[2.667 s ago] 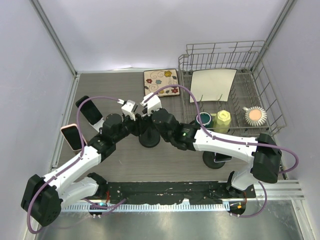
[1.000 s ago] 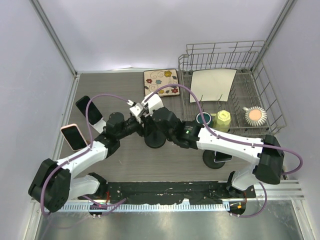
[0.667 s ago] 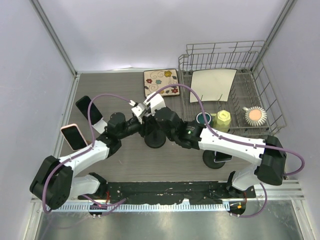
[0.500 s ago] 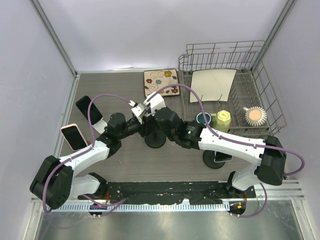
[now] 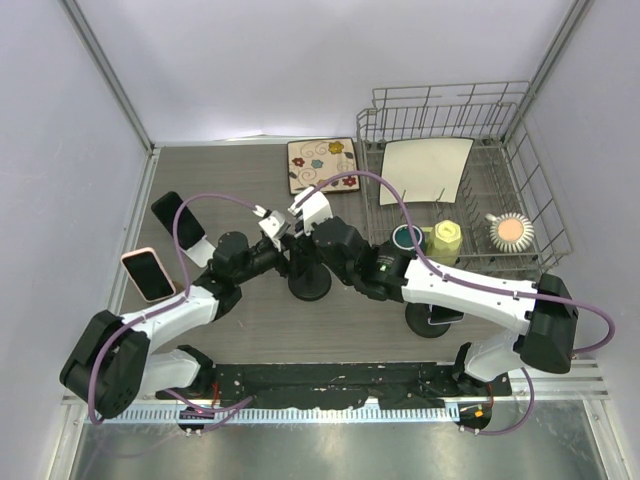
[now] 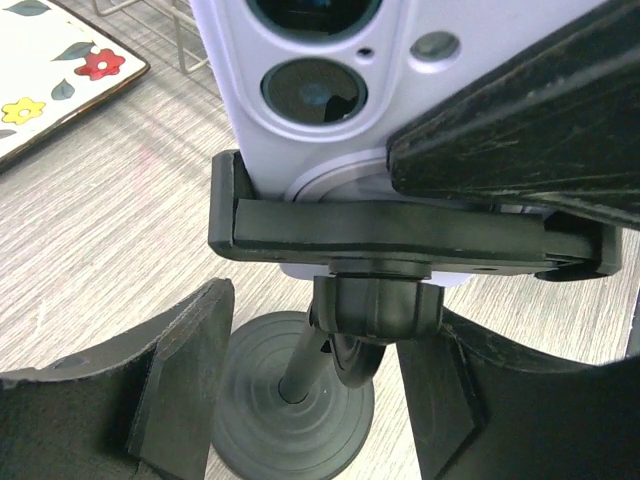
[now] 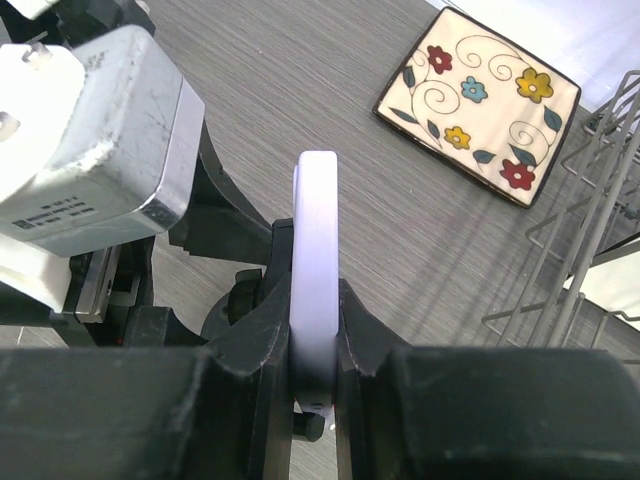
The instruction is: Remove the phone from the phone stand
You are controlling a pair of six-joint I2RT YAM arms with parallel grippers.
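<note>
The clamp (image 6: 390, 234) is around the phone and the neck is loose inside the robot's left gripper, so the left gripper should squeeze the neck (image 6: 311, 357) before the right gripper pulls the phone out.
A light purple phone (image 7: 316, 250) stands edge-on in a black phone stand; its back and camera lenses show in the left wrist view (image 6: 330, 60). The stand's clamp (image 6: 400, 235) holds it above a round base (image 5: 310, 285). My right gripper (image 7: 317, 330) is shut on the phone's two faces. My left gripper (image 6: 320, 370) is open and straddles the stand's neck and ball joint (image 6: 375, 300). Its left finger (image 6: 190, 370) is clear of the neck and its right finger (image 6: 450, 400) is close beside the ball joint. In the top view both grippers (image 5: 290, 235) meet over the stand.
A black phone (image 5: 168, 215) and a pink phone (image 5: 147, 273) sit on stands at the left. Another stand (image 5: 432, 320) is under the right arm. A flowered tray (image 5: 322, 164) lies behind. A wire dish rack (image 5: 520, 200) with dishes fills the right.
My left gripper has moved right and down while holding the stand, and has now opened around its neck. My right gripper has stayed shut on the phone and shifted only slightly.
</note>
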